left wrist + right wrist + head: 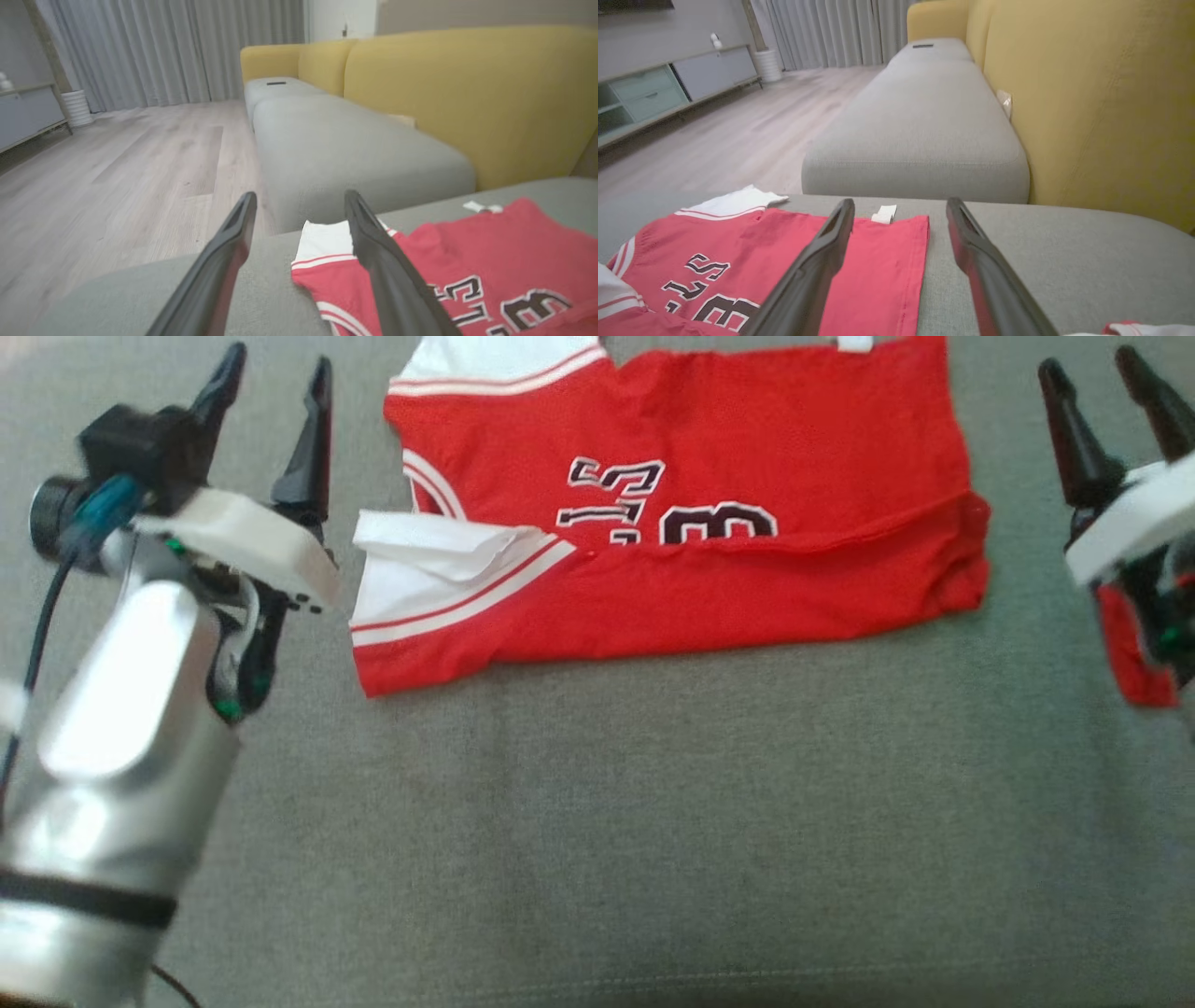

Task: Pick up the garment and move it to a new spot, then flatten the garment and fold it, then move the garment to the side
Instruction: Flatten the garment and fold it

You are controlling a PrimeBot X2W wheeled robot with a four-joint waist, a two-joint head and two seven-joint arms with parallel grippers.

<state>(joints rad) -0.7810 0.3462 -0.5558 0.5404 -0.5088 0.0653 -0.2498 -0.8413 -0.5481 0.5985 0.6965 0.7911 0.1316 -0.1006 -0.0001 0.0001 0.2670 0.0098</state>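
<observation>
The whole red jersey [773,431] will slide along still folded when I pull its near corners toward me, because the red jersey's near part [695,599] is doubled over the lettering.
The garment [691,569] is a red jersey with white trim and black lettering, lying on the grey seat cushion [597,821]. Its near part is folded up over the lettering, and a white sleeve edge is rumpled at its left end. My left gripper [278,359] stands open just left of the jersey, with nothing between its fingers. In the left wrist view the left gripper [301,196] points past the white corner of the garment [467,252]. Off the jersey's right edge, my right gripper [1088,362] is open and holds nothing. In the right wrist view the right gripper [901,201] hovers over the right edge of the garment [738,252].
A bit of red and white cloth [1134,653] lies under my right wrist at the right edge. A second grey seat cushion [920,130] and the yellow backrest [1087,102] lie beyond. Wooden floor [117,172] drops off past the seat's left edge.
</observation>
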